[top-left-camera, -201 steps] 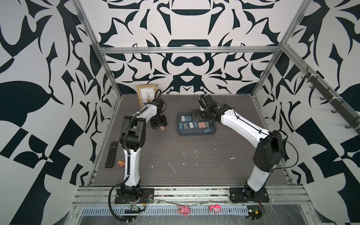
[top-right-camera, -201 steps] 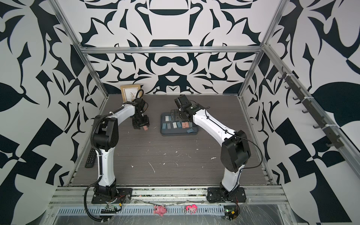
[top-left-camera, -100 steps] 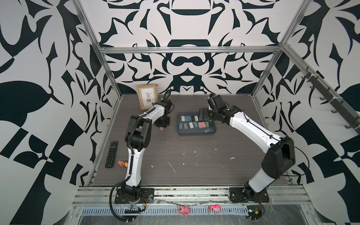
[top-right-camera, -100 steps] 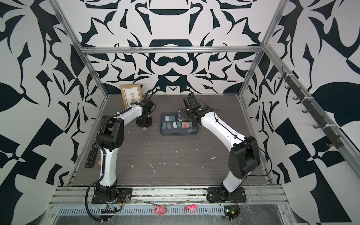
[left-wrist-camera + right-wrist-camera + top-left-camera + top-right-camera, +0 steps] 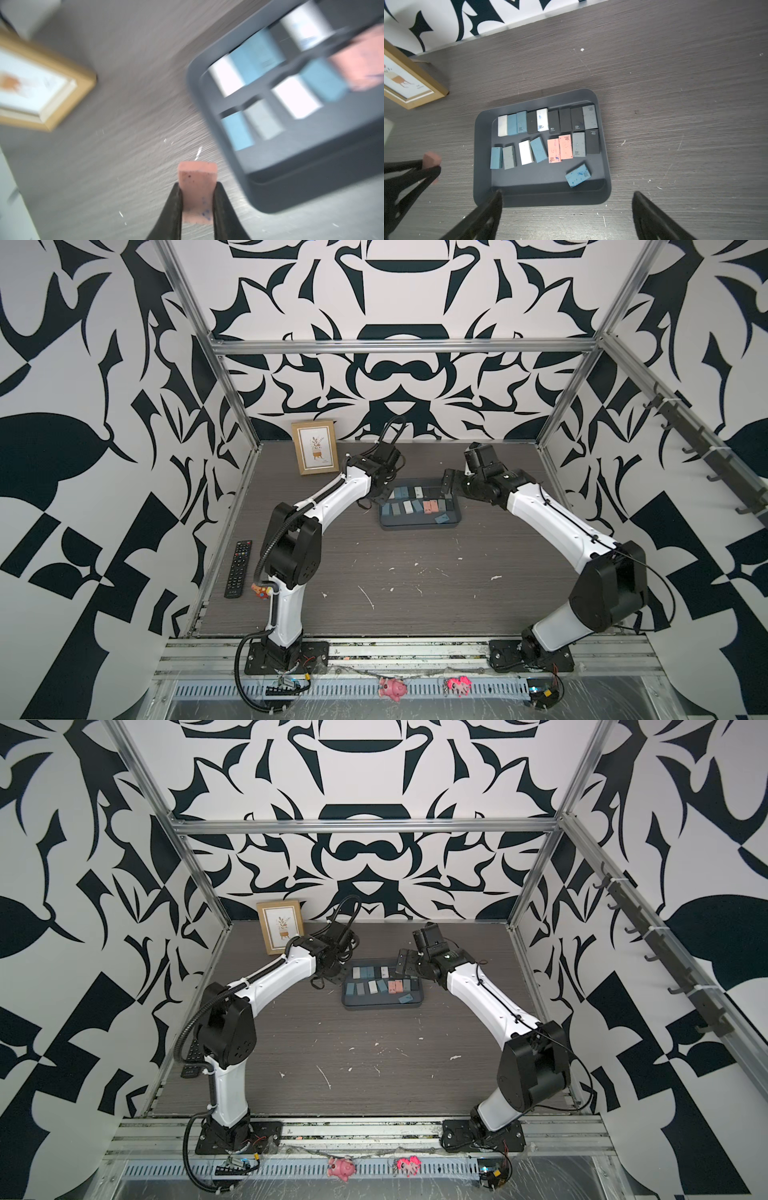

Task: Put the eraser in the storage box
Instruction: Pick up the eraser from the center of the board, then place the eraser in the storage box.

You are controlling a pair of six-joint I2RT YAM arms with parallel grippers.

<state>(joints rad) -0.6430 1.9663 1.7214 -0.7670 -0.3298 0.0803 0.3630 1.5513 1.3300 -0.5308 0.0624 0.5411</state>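
My left gripper should carry the pink eraser over the end of the storage box to the open front of its bottom (image 5: 408,520), because rows of erasers (image 5: 418,492) crowd the back of the box.
My left gripper (image 5: 197,185) is shut on a pink eraser (image 5: 197,176) and holds it well above the table, beside the left end of the storage box (image 5: 280,187). In both top views that gripper (image 5: 376,499) sits at the left edge of the dark slate-grey box (image 5: 415,526) (image 5: 382,1004). Several blue, white, black, grey and pink erasers lie in rows inside the box (image 5: 481,155). The right wrist view also catches the held eraser (image 5: 431,159). My right gripper (image 5: 566,194) hangs open and empty over the box's right end (image 5: 449,485).
A wooden picture frame (image 5: 314,447) stands in front of the back wall, left of the box. A black remote (image 5: 238,568) and a small coloured toy (image 5: 262,591) lie near the left wall by the left arm's base. White scuffs mark the table.
The left gripper has shut on the pink eraser and carried it right, up to the box's left edge. The right gripper has drawn back to the right, staying open.
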